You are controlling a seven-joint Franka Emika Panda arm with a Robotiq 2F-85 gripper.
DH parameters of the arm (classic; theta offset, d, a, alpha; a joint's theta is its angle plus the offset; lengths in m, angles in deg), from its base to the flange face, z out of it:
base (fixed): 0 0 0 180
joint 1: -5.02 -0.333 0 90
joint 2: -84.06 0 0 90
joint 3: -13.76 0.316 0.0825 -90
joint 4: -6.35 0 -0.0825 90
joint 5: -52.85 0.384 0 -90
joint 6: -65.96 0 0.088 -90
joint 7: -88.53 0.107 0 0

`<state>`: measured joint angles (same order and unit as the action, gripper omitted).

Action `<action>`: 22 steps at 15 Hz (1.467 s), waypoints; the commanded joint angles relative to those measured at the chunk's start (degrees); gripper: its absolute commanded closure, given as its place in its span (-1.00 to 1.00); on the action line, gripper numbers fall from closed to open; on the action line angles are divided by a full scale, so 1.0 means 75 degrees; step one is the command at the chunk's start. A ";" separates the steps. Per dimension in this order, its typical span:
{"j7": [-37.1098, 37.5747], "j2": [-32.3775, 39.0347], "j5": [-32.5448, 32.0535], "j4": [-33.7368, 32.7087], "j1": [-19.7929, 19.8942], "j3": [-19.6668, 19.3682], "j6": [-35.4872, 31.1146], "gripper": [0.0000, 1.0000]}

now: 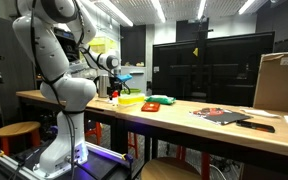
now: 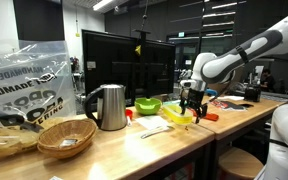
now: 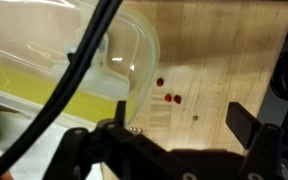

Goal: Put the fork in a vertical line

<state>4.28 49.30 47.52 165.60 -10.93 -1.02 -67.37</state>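
Note:
My gripper is down low over wood with red spots [image 3: 168,97] next to the clear container. I should raise it and go toward the white napkin [image 2: 152,123] to get to the fork.
I can make out the fork on the table by the white napkin in the second exterior view. My gripper [image 1: 114,92] hangs just above the wooden table [image 1: 184,122], next to a yellow-tinted clear container [image 1: 130,100]. In the other exterior view the gripper [image 2: 191,106] is over the same container [image 2: 178,116], and a small flat red item [image 2: 211,117] lies just beside it. In the wrist view the gripper [image 3: 184,120] is open and empty over bare wood with a few red spots [image 3: 170,98]. The container [image 3: 94,70] fills the left of that view.
A green bowl [image 2: 148,105], a steel kettle [image 2: 108,107], a wicker basket [image 2: 66,138] and a plastic bag [image 2: 24,80] stand along the table. A cardboard box [image 1: 279,82] and dark flat items [image 1: 224,115] lie at the other end. Monitors [image 1: 199,65] stand behind.

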 commanded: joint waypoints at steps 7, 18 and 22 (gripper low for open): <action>-0.0563 -0.0110 -0.0359 -0.0088 0.0738 0.1098 0.0120 -1.00; -0.0208 0.0021 -0.1136 -0.0573 0.0886 0.1863 -0.0132 -1.00; -0.0176 0.0122 -0.0864 -0.0611 0.0677 0.1876 -0.0307 -1.00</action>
<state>1.66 49.26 40.19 161.51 -4.78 13.00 -68.26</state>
